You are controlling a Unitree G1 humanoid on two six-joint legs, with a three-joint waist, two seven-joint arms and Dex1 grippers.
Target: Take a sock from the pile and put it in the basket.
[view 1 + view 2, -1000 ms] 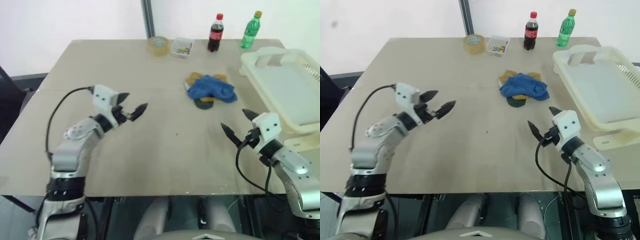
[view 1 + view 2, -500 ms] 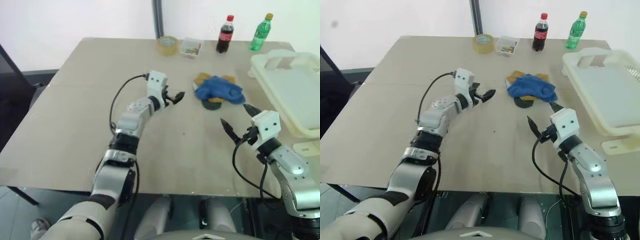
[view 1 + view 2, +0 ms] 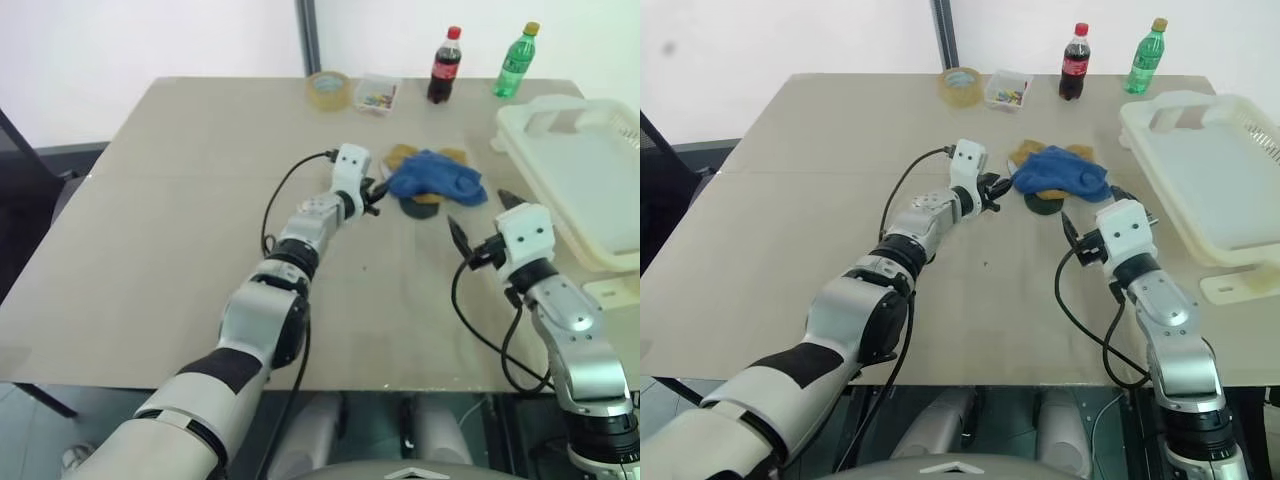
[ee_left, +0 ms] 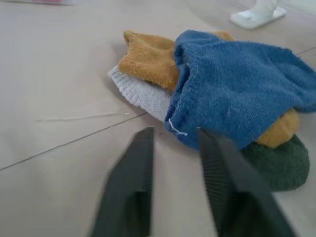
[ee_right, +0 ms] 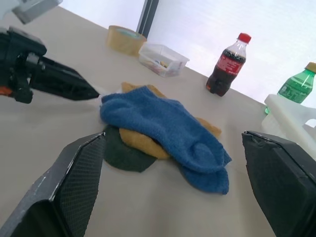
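A separate blue layer (image 5: pixel 207 181) is showing a little under the blue sock (image 5: pixel 150 117), so the robot should expect to find another blue sock hidden there when it pulls the upper sock away.
The blue sock (image 3: pixel 437 180) lies draped on top of the pile, over mustard-yellow socks (image 4: pixel 148 59), a pale grey one (image 4: pixel 143 91) and a dark green one (image 4: pixel 276 165). My left gripper (image 3: pixel 372 195) hovers just at the pile's left edge, pointing at the blue sock's near hem. Its fingers (image 4: pixel 140 163) are drawn close with a narrow gap and nothing between them. My right gripper (image 3: pixel 480 215) stands wide open and empty, just in front of the pile's right side. The cream-white basket (image 3: pixel 590 190) sits at the table's right edge.
Along the table's far edge stand a tape roll (image 3: pixel 330 88), a small clear box of coloured bits (image 3: pixel 376 94), a cola bottle (image 3: pixel 444 66) and a green bottle (image 3: pixel 514 60). The left arm's cable loops over the table beside the pile.
My left arm has swung forward and to the right, from the table's left half to the pile's edge, and its fingers have closed in from wide open. The right gripper has barely moved.
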